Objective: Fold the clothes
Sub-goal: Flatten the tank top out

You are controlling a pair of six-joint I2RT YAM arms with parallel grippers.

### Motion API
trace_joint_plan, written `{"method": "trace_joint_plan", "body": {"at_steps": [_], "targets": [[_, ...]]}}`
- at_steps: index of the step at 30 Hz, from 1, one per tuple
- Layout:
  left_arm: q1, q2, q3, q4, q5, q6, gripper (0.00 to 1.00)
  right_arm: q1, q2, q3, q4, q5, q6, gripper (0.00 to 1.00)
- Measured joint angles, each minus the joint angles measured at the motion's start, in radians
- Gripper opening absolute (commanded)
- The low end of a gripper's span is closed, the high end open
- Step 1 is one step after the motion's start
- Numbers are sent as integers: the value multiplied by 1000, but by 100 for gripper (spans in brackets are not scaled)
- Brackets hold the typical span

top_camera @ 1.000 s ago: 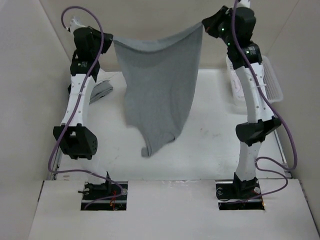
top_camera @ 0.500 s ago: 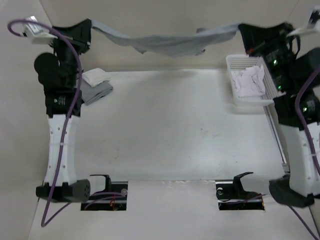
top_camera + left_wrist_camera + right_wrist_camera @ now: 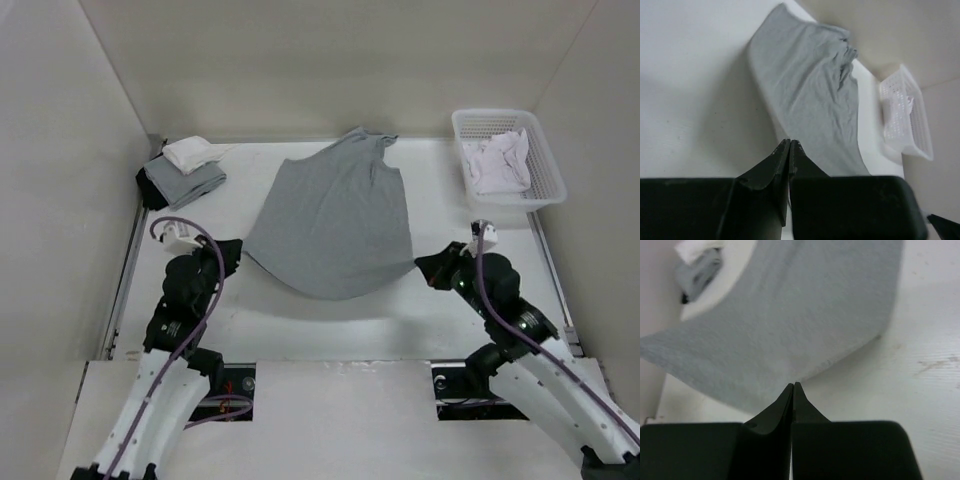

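The straps (image 3: 368, 138) are bunched up and crooked at the far end, so both my grippers should keep hold of the hem (image 3: 328, 296), swing it forward and pull it back flat before folding.
The clothes (image 3: 335, 220), a plain grey sleeveless top, slope down to the white table from the held-up hem, only the far part resting on it, straps at the far end and rounded hem toward me. My left gripper (image 3: 237, 253) sits low at the hem's left corner, shut, its tips (image 3: 790, 142) meeting the fabric edge (image 3: 810, 85). At the hem's right corner my right gripper (image 3: 422, 267) is also shut, tips (image 3: 793, 385) pinched right at the edge of the cloth (image 3: 790, 305). The hem there stands slightly off the table and casts a shadow.
A white slotted basket (image 3: 545, 165) holding a crumpled white garment (image 3: 497, 160) stands at the far right. A folded pile of grey, black and white pieces (image 3: 185, 170) lies at the far left by the wall. Walls close in the table.
A second ago the top hung high between both raised grippers. Both arms have swung down and back toward me, and the top's far end now lies on the table, its hem still held up.
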Motion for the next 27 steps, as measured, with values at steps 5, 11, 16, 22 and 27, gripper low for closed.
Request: {"method": "trace_joint_plan", "body": {"at_steps": [5, 11, 16, 22, 27], "targets": [[-14, -105, 211, -103, -18, -6, 0, 232, -96, 262, -103, 151, -8, 0], [-55, 48, 745, -36, -19, 14, 0, 533, 55, 867, -105, 414, -202, 0], [-40, 171, 1028, 24, -23, 47, 0, 665, 224, 1229, -40, 603, -427, 0], [-9, 329, 1165, 29, -27, 82, 0, 647, 418, 1419, 24, 658, -618, 0], [50, 507, 1167, 31, -19, 93, 0, 357, 571, 1414, 17, 528, -601, 0]]}}
